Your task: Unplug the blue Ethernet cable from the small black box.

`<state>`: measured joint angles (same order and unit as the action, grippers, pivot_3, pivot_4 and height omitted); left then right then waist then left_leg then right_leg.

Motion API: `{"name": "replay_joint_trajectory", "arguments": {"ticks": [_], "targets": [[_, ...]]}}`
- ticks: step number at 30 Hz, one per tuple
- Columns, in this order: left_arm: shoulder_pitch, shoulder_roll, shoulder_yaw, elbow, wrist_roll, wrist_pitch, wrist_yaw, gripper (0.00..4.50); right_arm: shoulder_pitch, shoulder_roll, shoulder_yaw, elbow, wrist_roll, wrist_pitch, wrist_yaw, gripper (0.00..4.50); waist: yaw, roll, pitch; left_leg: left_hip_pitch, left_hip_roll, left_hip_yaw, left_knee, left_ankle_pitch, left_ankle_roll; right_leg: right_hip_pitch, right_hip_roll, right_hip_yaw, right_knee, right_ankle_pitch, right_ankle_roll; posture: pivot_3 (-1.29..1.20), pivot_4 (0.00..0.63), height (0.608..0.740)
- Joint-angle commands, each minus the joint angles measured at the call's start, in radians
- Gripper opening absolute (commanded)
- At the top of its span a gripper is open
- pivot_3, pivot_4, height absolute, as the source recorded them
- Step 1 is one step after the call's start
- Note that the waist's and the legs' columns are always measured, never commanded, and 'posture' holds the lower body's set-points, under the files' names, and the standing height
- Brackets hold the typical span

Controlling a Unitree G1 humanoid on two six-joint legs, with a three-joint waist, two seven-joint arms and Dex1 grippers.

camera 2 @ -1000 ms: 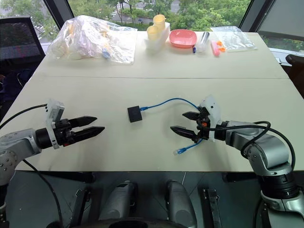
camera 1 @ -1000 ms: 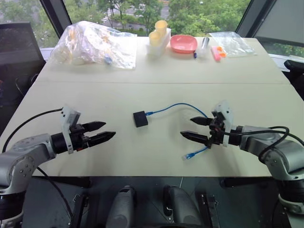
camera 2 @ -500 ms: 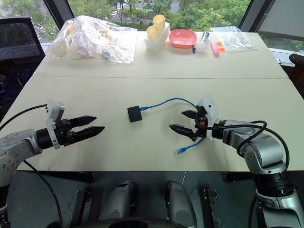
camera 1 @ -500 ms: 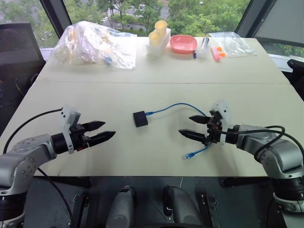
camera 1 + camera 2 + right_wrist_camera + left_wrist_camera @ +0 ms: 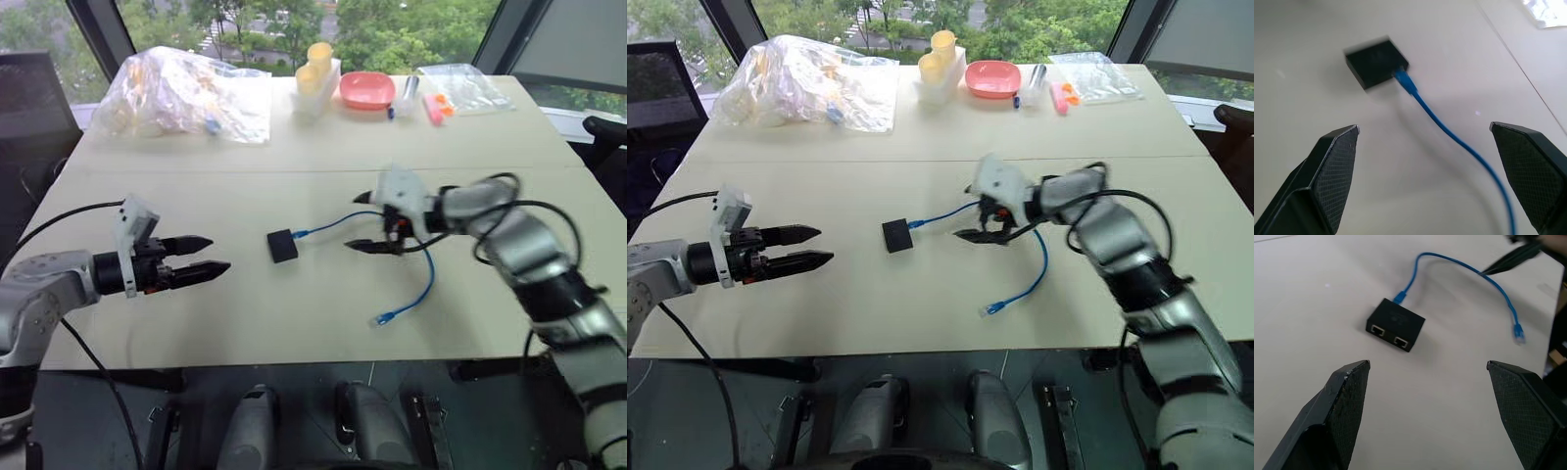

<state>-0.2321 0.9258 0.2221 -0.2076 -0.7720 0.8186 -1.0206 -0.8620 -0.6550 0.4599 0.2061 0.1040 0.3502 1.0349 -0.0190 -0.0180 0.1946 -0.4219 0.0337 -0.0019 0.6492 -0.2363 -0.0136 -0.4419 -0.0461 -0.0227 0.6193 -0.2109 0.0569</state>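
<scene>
My right gripper is on the plug side of the small black box (image 5: 282,247), which lies flat. That gripper should lift the box by the plug (image 5: 301,233) so that my left gripper can take it.
The small black box (image 5: 283,245) lies flat at the middle of the table, with two empty ports facing my left gripper (image 5: 1396,324). The blue Ethernet cable (image 5: 328,224) is plugged into the box's right side. It arcs to the right and ends in a loose clear plug (image 5: 385,318) near the front edge. My right gripper (image 5: 353,222) hovers open over the cable's arc, just right of the box. In the right wrist view the box (image 5: 1376,62) and cable (image 5: 1449,134) lie ahead between its fingers. My left gripper (image 5: 217,253) stands open to the left of the box, pointing at it.
A crumpled plastic bag (image 5: 181,93) lies at the back left. Yellow cups in a white holder (image 5: 315,69), a pink bowl (image 5: 367,90) and a clear bag with small items (image 5: 456,88) line the far edge. A seam (image 5: 196,172) crosses the table.
My right gripper has swung forward and left from beside the cable's loose end to over its arc near the box, rolling as it went. The left gripper has hardly moved.
</scene>
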Motion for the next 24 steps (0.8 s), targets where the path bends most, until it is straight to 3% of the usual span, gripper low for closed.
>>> {"name": "replay_joint_trajectory", "arguments": {"ticks": [1, 8, 11, 17, 21, 24], "targets": [[-0.016, -0.016, 0.000, -0.028, 0.015, -0.021, 0.021, 4.01, -0.111, 0.122, 0.052, 0.285, -0.069, -0.149, 0.102, 4.50, 0.001, 0.000, 0.000, -0.001, 0.000, 0.000, 0.000, 0.000, 0.000, -0.001, 0.000, 0.000, 0.000, 0.000, 0.000, 0.00, 0.150, 0.740], [0.131, -0.064, 0.056, -0.117, -0.006, -0.015, 0.070, 4.01, -0.388, 0.358, 0.001, 0.869, -0.139, -0.355, 0.136, 4.50, -0.002, 0.001, 0.001, -0.002, 0.000, 0.000, -0.001, 0.002, -0.002, -0.001, -0.001, 0.001, 0.001, 0.002, 0.005, 0.00, 0.150, 0.740], [0.178, -0.056, 0.089, -0.152, -0.003, -0.020, 0.090, 4.01, -0.442, 0.403, 0.014, 0.994, -0.199, -0.402, 0.193, 4.50, 0.005, 0.000, 0.001, -0.001, 0.000, -0.001, -0.002, 0.002, -0.004, -0.001, 0.000, 0.000, 0.002, 0.002, 0.004, 0.00, 0.150, 0.740], [0.208, -0.050, 0.149, -0.202, -0.030, 0.000, 0.127, 4.01, -0.446, 0.488, 0.020, 1.104, -0.310, -0.446, 0.145, 4.50, 0.000, 0.000, 0.000, 0.001, 0.000, 0.000, -0.002, 0.005, -0.008, 0.000, -0.001, 0.001, 0.003, 0.000, 0.000, 0.00, 0.150, 0.740], [0.196, -0.016, 0.196, -0.236, -0.081, 0.044, 0.124, 4.04, -0.430, 0.520, 0.010, 1.128, -0.357, -0.467, 0.070, 3.35, -0.009, -0.001, 0.000, 0.010, 0.000, 0.002, -0.002, 0.004, -0.008, 0.004, -0.001, 0.004, 0.009, 0.000, 0.000, 0.00, 0.150, 0.740], [0.233, 0.054, 0.204, -0.256, -0.077, 0.051, 0.064, 4.04, -0.433, 0.528, -0.020, 1.133, -0.361, -0.471, 0.069, 1.82, -0.026, -0.001, 0.000, 0.018, 0.000, 0.001, -0.003, 0.004, -0.008, 0.009, 0.000, 0.005, 0.011, -0.001, -0.002, 0.00, 0.150, 0.740]]}}
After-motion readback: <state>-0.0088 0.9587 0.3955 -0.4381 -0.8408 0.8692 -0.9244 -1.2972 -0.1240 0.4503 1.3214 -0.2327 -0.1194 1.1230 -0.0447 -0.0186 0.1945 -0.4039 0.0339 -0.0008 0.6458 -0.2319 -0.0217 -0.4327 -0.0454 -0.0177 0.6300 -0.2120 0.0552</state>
